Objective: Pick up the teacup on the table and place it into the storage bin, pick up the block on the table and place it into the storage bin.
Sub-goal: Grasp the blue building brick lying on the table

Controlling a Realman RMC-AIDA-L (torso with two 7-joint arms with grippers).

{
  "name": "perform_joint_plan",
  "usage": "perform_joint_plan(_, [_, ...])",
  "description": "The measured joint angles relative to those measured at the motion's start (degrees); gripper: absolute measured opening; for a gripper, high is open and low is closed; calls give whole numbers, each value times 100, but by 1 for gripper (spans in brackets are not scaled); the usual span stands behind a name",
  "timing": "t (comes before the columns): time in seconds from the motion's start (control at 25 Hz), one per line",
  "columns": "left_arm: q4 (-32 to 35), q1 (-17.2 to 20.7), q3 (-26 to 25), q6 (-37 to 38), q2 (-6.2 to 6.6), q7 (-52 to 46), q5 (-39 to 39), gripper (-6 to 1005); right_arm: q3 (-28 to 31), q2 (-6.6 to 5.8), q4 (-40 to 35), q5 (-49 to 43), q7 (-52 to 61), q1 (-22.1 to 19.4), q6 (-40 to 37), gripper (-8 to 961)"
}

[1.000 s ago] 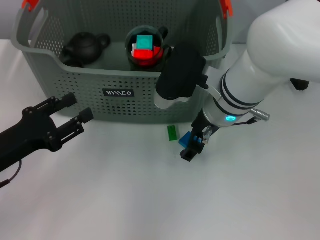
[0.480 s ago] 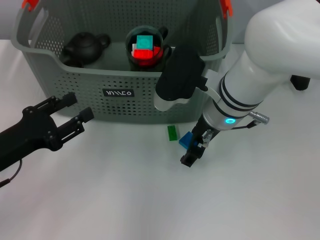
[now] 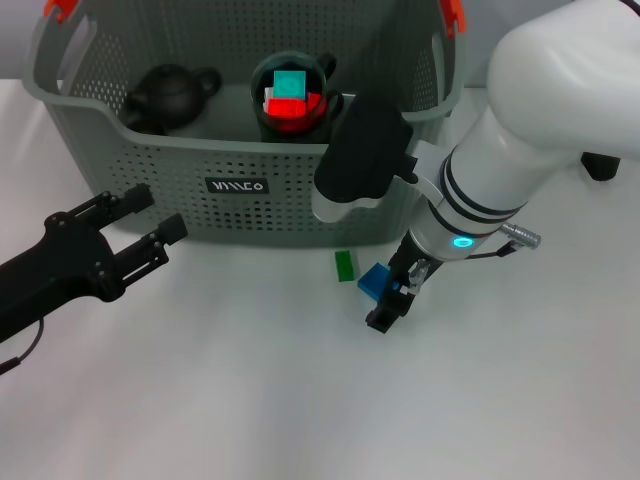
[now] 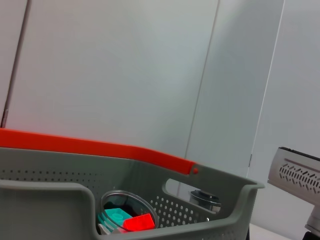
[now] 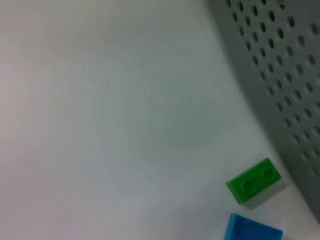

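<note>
I should use my right gripper to pull the green block (image 3: 344, 266) clear of the storage bin's side before picking it up, because the block is close to the storage bin's front side (image 3: 343, 244).
The grey storage bin (image 3: 150, 165) stands at the back of the table. Inside it a dark teacup (image 3: 292, 95) holds teal, red and white blocks; the left wrist view shows the same teacup (image 4: 127, 217) over the storage bin's rim (image 4: 45, 187). A blue block (image 3: 374, 281) lies on the table in front of the bin, with a green block (image 3: 344, 265) beside it. My right gripper (image 3: 385, 305) reaches down right beside the blue block. In the right wrist view the green block (image 5: 253, 180) and the blue block (image 5: 252, 228) lie near the bin's wall (image 5: 280, 65). My left gripper (image 3: 145, 222) hovers open at the bin's front left, holding nothing.
A black teapot (image 3: 170, 95) sits in the left part of the bin. Orange handle clips (image 3: 453, 12) mark the bin's ends. Bare white table spreads in front of both arms. A dark object (image 3: 600, 168) lies at the right edge.
My right gripper has shifted slightly toward the table's front and right, and the blue block has stayed where it was. The left arm has not moved.
</note>
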Motion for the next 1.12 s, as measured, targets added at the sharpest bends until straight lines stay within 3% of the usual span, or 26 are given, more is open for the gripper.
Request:
perform_joint_plan(0.56, [0,15,6,-36,0,0,-14,627,39,0,100,379,-210,55,-204,870])
perform_joint_plan(0.76, [0,19,3,-45,0,0,-6,628,162,-53,-375,494,-365,-13,-868,870])
perform_joint_plan(0.92, [0,31,-1,-52,0,1,5,628,743,-79,-964,269,-363,-200,-1191,870])
perform_joint_plan(1.12, [0,44,-8,-61,0,7,-10,627,660,-26,-796,54,-387,-174,-745,870])
